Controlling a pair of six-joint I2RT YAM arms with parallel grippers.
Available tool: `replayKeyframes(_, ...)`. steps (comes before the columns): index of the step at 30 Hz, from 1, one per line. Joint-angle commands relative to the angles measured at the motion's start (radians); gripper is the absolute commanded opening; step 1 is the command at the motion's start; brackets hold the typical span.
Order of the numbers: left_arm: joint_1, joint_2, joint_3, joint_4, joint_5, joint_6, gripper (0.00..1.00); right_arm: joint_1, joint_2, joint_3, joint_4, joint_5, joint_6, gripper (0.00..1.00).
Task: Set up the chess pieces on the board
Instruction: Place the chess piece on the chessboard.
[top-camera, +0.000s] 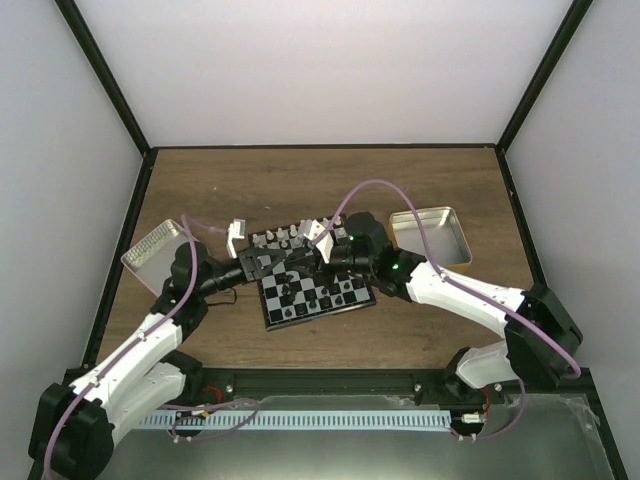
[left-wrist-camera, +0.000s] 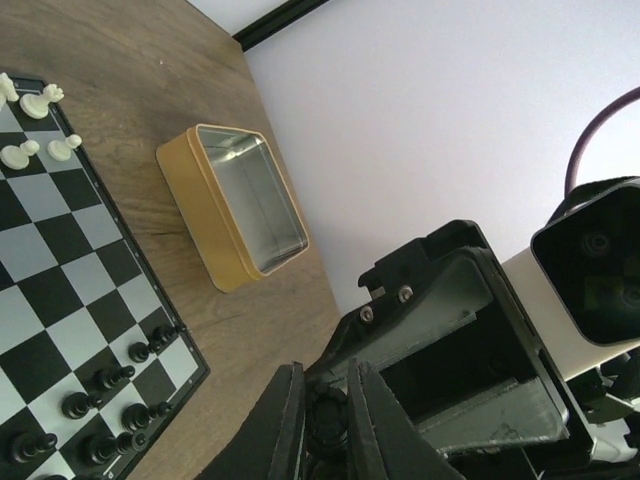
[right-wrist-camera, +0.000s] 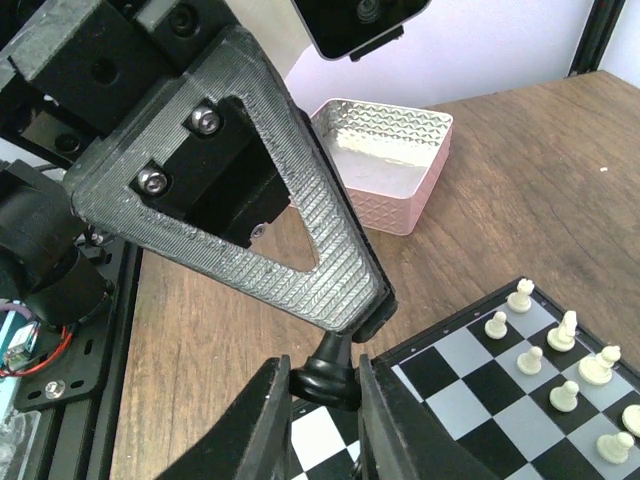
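Note:
My right gripper needs to open and move back first, because it covers the black piece's round base (right-wrist-camera: 325, 384). My left gripper will then stand the piece on the empty corner square (top-camera: 361, 295).
Both grippers meet over the board (top-camera: 300, 310), on one black chess piece (right-wrist-camera: 326, 382). My right gripper (right-wrist-camera: 322, 365) is shut on its round base. My left gripper (left-wrist-camera: 325, 385) is shut on the other end of the same piece (left-wrist-camera: 328, 415), its ribbed grey finger (right-wrist-camera: 300, 260) reaching in from above in the right wrist view. From the top view the left gripper (top-camera: 285, 262) and right gripper (top-camera: 322, 260) touch nose to nose and hide the piece. Several black pieces (left-wrist-camera: 110, 380) stand along the board's near rows, and white pieces (right-wrist-camera: 545, 350) on the far rows.
An open metal tin (top-camera: 430, 235) lies right of the board on the wooden table; the left wrist view shows it gold-sided (left-wrist-camera: 235, 205). A second tin (top-camera: 155, 250) sits at the left, seen pinkish (right-wrist-camera: 385, 165) in the right wrist view. A purple cable (top-camera: 375, 185) arches over the board.

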Motion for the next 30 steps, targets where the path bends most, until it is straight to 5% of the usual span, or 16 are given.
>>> replayKeyframes(1,0.003,-0.007,0.001,-0.013,-0.015,0.061,0.07,0.005,0.0,0.009,-0.015,-0.004,0.018,0.28)
replayKeyframes(3,0.003,-0.015,0.02,-0.076,-0.055,0.109,0.05,0.005,0.008,0.009,-0.019,0.034,0.054,0.46)
replayKeyframes(6,0.003,-0.042,0.055,-0.201,-0.16,0.201,0.04,0.004,0.006,-0.005,-0.01,0.109,0.106,0.56)
replayKeyframes(11,0.002,-0.074,0.114,-0.369,-0.372,0.373,0.05,-0.013,0.0,-0.026,0.0,0.305,0.222,0.58)
replayKeyframes(17,-0.041,-0.033,0.134,-0.394,-0.445,0.437,0.06,-0.154,0.022,-0.015,-0.072,0.422,0.497,0.58)
replayKeyframes(30,-0.516,0.303,0.281,-0.32,-0.835,0.512,0.1,-0.373,-0.065,-0.102,-0.142,0.463,0.798,0.58)
